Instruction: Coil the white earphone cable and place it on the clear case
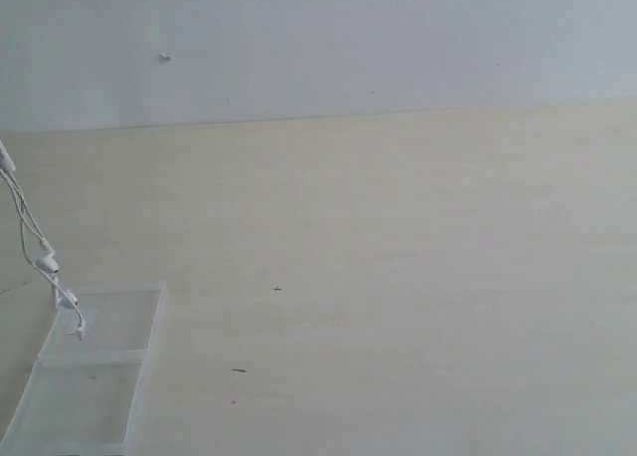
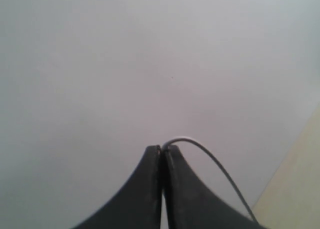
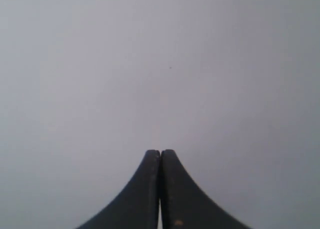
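The white earphone cable (image 1: 47, 263) hangs uncoiled from my left gripper above the clear case, so my right gripper should reach over and open around the cable's hanging strands (image 1: 26, 211).
The white earphone cable (image 1: 30, 227) hangs down at the far left of the exterior view, its lower end with the earbuds dangling in the air above the clear case (image 1: 109, 361). The case lies flat and opened out at the lower left of the table. In the left wrist view my left gripper (image 2: 162, 148) is shut on the cable (image 2: 215, 164), which arcs out from between the fingertips. My right gripper (image 3: 160, 152) is shut with nothing between its fingers and faces a plain grey wall. Neither gripper shows in the exterior view.
The pale wooden table (image 1: 398, 277) stretches to the right of the case, bare but for a few small dark specks. A grey wall (image 1: 348, 38) rises behind it.
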{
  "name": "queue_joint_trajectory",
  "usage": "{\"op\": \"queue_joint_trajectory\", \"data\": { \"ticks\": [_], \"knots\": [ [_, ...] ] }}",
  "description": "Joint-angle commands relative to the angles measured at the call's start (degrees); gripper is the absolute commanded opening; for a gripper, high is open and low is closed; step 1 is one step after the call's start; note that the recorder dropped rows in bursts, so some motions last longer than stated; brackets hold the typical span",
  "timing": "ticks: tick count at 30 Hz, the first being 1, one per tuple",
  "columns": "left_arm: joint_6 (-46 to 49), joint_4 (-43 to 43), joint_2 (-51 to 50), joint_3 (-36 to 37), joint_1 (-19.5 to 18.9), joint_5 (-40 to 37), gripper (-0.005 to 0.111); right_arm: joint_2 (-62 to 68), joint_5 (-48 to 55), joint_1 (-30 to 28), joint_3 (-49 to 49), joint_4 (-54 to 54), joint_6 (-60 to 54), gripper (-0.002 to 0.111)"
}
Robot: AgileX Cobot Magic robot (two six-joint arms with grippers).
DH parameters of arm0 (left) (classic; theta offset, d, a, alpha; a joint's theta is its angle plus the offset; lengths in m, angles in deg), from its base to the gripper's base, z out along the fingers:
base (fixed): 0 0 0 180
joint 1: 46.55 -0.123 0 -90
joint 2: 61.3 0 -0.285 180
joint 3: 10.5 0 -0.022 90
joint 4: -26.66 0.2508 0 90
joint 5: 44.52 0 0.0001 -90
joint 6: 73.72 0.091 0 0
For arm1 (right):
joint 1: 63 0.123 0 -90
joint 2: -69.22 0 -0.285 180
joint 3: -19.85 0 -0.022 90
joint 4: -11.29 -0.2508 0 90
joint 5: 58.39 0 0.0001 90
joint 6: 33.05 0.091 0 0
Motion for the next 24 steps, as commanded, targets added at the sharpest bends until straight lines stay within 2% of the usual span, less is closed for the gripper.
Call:
{"op": "queue_joint_trajectory", "data": {
  "ticks": [1,2,3,6,7,11,14,16,20,24],
  "knots": [
    [-0.02,-0.25,0.04,-0.23,-0.05,-0.01,0.000,0.02,-11.81,0.18,0.21,14.54,-39.41,0.000],
    [-0.02,-0.31,0.04,-0.23,-0.05,-0.01,0.000,-0.73,-11.24,0.69,0.21,19.97,-42.05,0.000],
    [-0.02,-0.31,0.04,-0.23,-0.05,-0.01,0.000,-1.34,-9.41,0.83,0.21,20.81,-40.27,0.000],
    [-0.02,-0.43,-0.19,-0.23,-0.05,0.09,0.000,-2.24,-1.19,0.38,1.11,17.20,-35.62,0.000],
    [-0.02,-0.57,-0.31,-0.23,-0.05,0.09,0.000,-2.24,1.69,-0.16,1.49,14.72,-35.02,0.000],
    [-0.02,-0.34,-0.40,-0.23,-0.05,0.09,0.000,-2.23,6.52,-3.14,1.50,-8.00,-20.05,0.000],
    [-0.02,-0.16,-0.40,-0.23,-0.05,0.23,0.000,-1.18,6.41,-3.43,1.50,-16.06,-13.82,0.000],
    [-0.02,-0.16,-0.40,-0.23,-0.05,0.23,0.000,-0.72,6.17,-3.43,1.50,-15.03,-15.28,0.000],
    [-0.02,-0.16,-0.40,-0.23,-0.05,0.10,0.000,0.09,3.51,-3.43,1.50,5.03,-36.11,0.000],
    [-0.02,-0.37,-0.05,-0.23,-0.05,0.22,0.000,-0.79,11.79,-3.43,2.09,10.62,-43.96,0.000]
  ]
}}
